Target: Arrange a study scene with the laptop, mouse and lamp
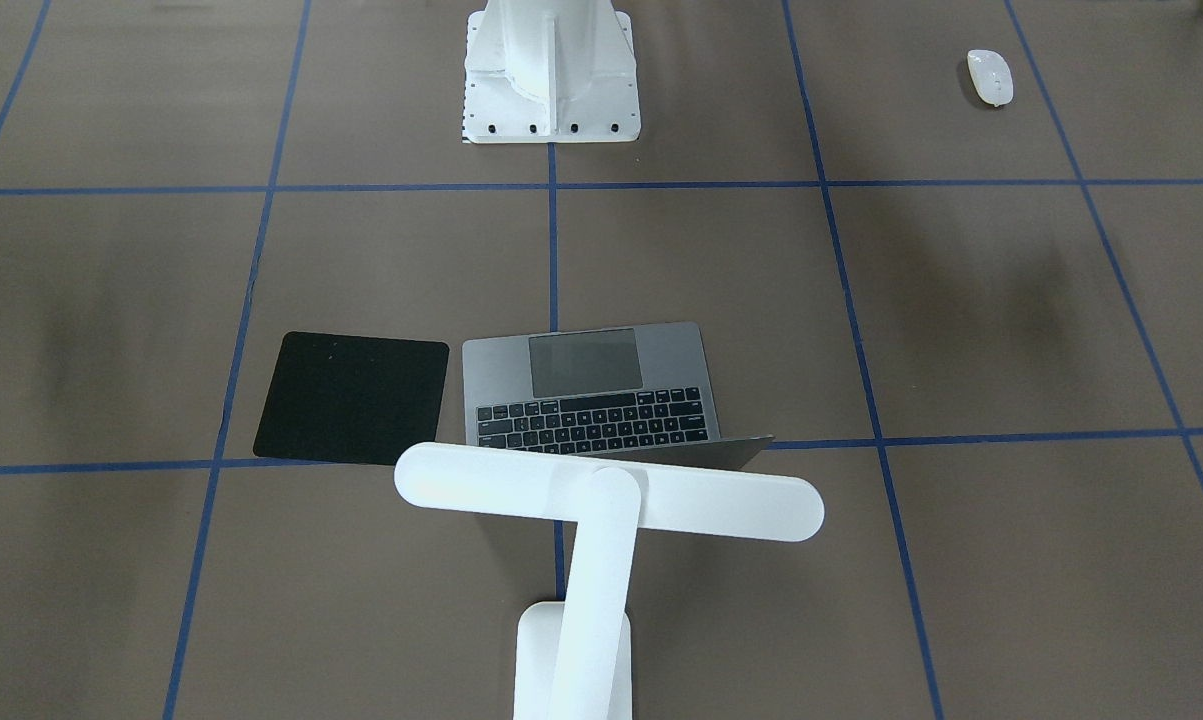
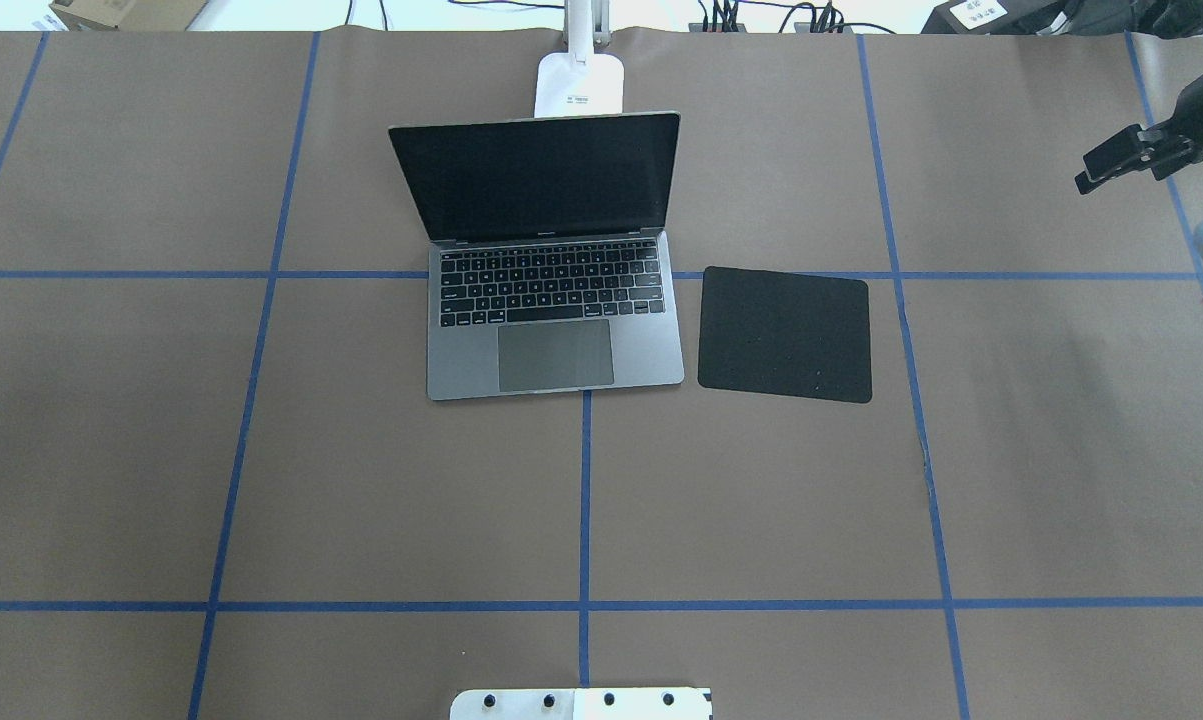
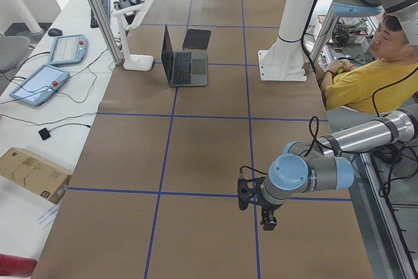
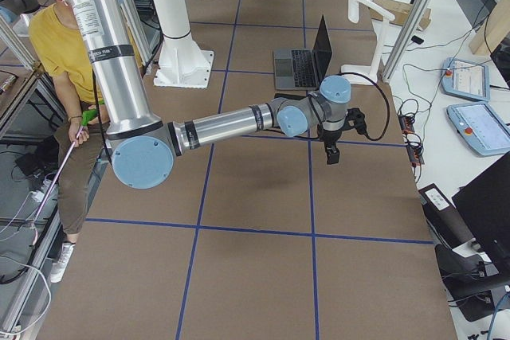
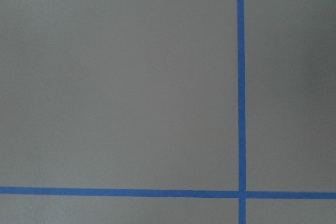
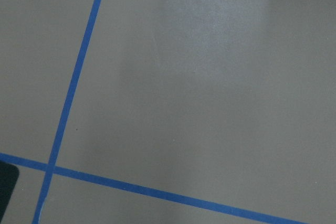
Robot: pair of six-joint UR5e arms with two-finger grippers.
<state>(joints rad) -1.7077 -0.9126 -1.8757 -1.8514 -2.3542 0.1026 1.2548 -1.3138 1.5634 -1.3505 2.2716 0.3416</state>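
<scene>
My left gripper is hovering past the white mouse, away from the pedestal, so it should move back toward the pedestal and go down over the mouse (image 1: pixel 990 77).
The open grey laptop (image 2: pixel 551 300) sits mid-table with its dark screen upright; it also shows in the front view (image 1: pixel 586 385). The white lamp (image 1: pixel 606 495) stands right behind it, with its base (image 2: pixel 579 85) at the far edge. The white mouse (image 1: pixel 990 77) lies alone on the robot's left side, level with the pedestal, and is out of the overhead view. My right gripper (image 2: pixel 1111 165) hangs over the far right table edge, away from everything. My left gripper (image 3: pixel 268 221) hovers over bare table far from the mouse. I cannot tell whether either is open.
A flat black mouse pad (image 2: pixel 784 333) lies just right of the laptop. The white robot pedestal (image 1: pixel 551 75) stands at the near middle edge. A person in yellow (image 3: pixel 362 76) sits beside the robot. Control tablets (image 3: pixel 39 83) lie on a side bench.
</scene>
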